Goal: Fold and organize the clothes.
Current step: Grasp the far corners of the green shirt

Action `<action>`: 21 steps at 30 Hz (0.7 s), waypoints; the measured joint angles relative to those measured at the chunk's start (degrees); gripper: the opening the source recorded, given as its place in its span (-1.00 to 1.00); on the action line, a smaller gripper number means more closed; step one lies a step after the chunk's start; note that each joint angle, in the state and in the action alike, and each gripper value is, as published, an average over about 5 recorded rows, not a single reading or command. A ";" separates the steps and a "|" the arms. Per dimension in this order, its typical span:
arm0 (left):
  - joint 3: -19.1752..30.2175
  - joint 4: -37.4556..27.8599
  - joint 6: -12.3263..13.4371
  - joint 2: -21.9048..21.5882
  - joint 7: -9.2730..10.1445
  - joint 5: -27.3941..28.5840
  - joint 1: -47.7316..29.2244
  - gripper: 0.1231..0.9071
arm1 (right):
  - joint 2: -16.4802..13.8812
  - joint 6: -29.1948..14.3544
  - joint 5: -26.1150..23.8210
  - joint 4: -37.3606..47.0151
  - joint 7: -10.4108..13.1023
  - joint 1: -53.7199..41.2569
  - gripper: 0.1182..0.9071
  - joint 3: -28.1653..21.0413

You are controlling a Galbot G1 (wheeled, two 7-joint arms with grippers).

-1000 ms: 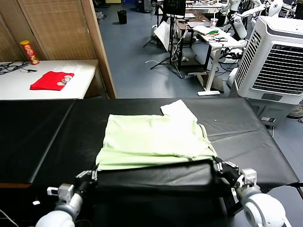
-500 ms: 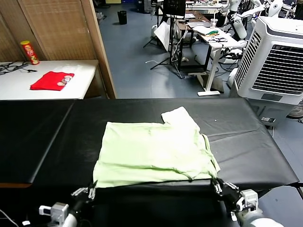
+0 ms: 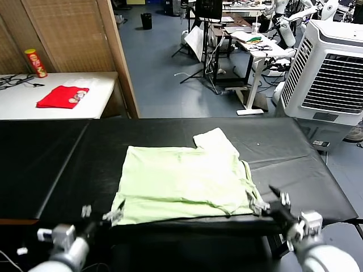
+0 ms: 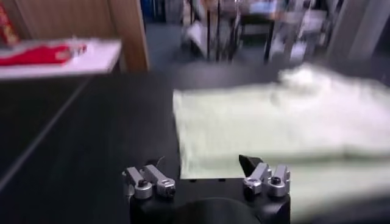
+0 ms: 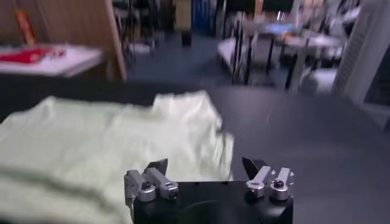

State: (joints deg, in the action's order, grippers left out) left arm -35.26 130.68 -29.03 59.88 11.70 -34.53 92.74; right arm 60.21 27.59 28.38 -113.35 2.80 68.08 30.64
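Note:
I expect the sleeve to follow the T-shirt's far edge over when I fold the T-shirt toward me, because the sleeve sticks out from that edge.
The clothes, one pale light-green T-shirt, lie folded flat on the black table, with one sleeve poking out at the far side. My left gripper is open at the shirt's near left corner, holding nothing. My right gripper is open at the near right corner, also empty. In the left wrist view the shirt lies just beyond the open left gripper. In the right wrist view the shirt spreads out ahead of the open right gripper.
A white side table at the back left carries a red folded garment and a tall can. A wooden screen stands behind it. A white air cooler is at the right. The black table's front edge runs close to both grippers.
Both grippers pulled the shirt's near hem toward the front edge, then opened and let it go. The shirt now lies flat on the table.

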 joint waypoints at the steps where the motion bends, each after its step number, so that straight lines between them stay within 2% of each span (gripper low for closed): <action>1: 0.54 -1.58 -0.29 -0.48 0.50 -1.44 -2.68 0.72 | 0.11 -0.01 -0.09 2.58 0.28 -3.09 0.72 -1.52; 6: 4.55 -11.12 -2.19 -2.39 3.11 -7.61 -16.92 0.72 | 1.64 0.29 -0.76 15.38 1.09 -17.23 0.72 -9.27; 10: 9.25 -20.15 -3.32 -2.79 4.05 -10.09 -27.57 0.72 | 3.47 1.88 -0.54 25.12 1.24 -26.61 0.72 -14.55; 16: 15.86 -33.22 -4.82 -1.59 2.70 -11.40 -40.61 0.72 | 7.07 3.37 -0.78 38.19 0.18 -36.70 0.72 -20.14; 21: 19.26 -42.34 -5.52 -0.01 1.01 -11.41 -48.26 0.72 | 10.50 3.28 -2.75 47.23 -1.82 -41.96 0.72 -22.07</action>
State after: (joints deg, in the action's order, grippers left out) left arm -16.00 88.35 -34.55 59.88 12.71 -45.94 44.47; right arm 70.72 30.87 25.63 -66.12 0.98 26.12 8.57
